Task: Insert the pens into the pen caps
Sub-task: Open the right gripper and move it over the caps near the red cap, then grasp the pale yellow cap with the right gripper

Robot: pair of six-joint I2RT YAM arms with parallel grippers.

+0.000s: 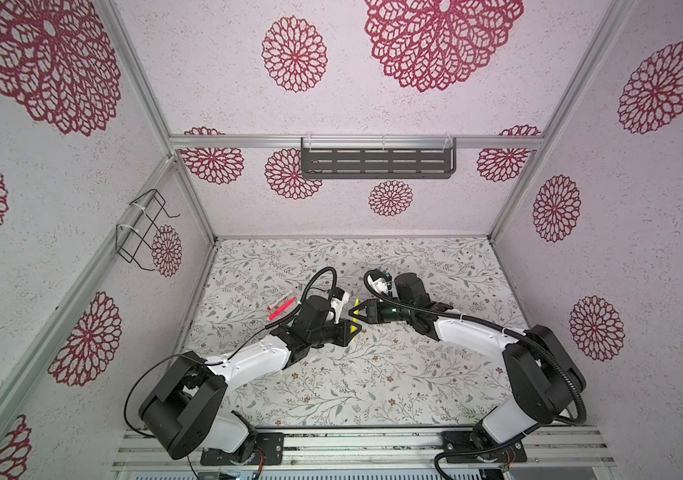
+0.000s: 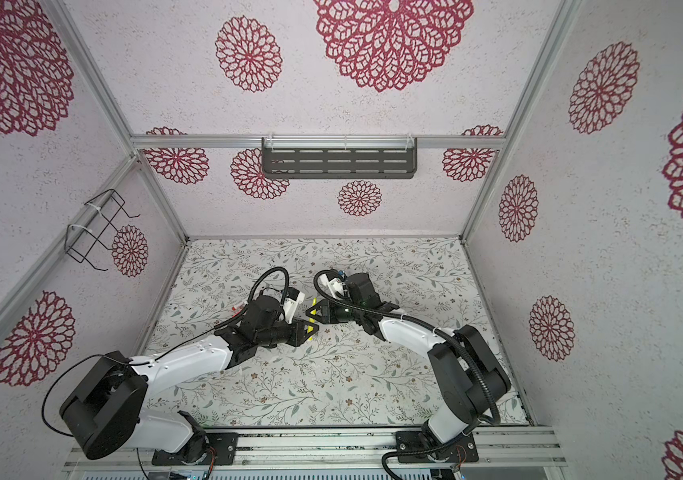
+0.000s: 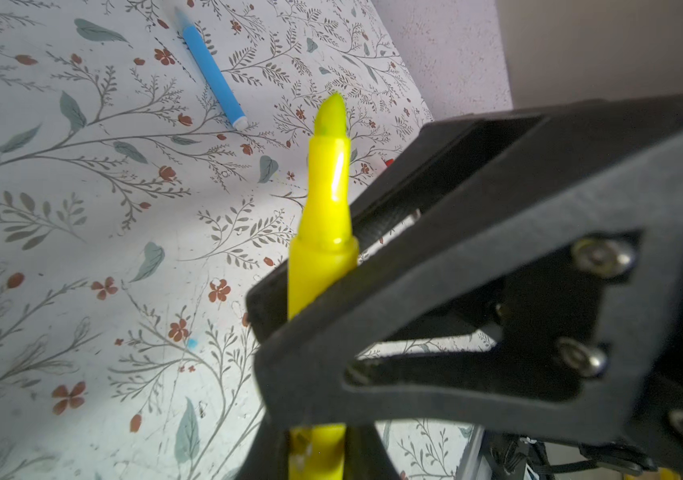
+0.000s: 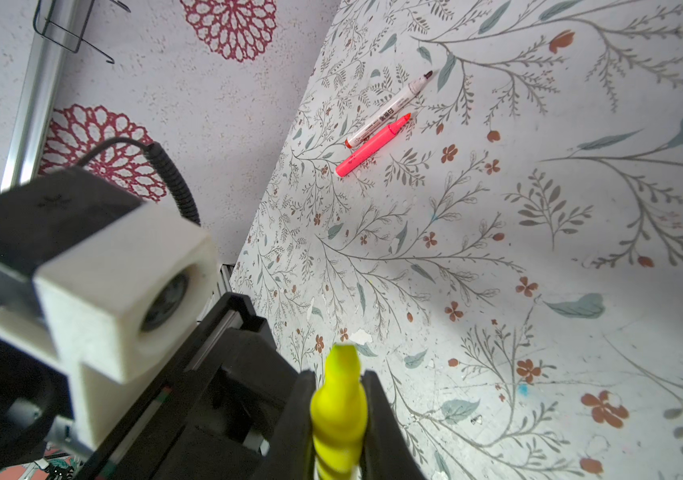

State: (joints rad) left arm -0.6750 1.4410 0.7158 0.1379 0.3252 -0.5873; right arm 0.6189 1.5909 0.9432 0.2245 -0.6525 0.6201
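I should open my right gripper, move it back and get a pen cap with it, because my left gripper is on the yellow pen's body and my right gripper is crowding its nib.
Both grippers meet over the middle of the floral table on one yellow pen. My left gripper is shut on its barrel. My right gripper is shut on it nearer the bare nib, which sticks out past the fingers. A blue pen lies flat on the table. A pink-red pen and a white pen with red ends lie side by side at the left. A small red bit may be a cap; other pen caps are out of view.
A wire rack hangs on the left wall and a dark slotted shelf on the back wall. Aluminium posts and patterned walls close in the table on three sides. The left arm's white camera block sits close beside my right gripper.
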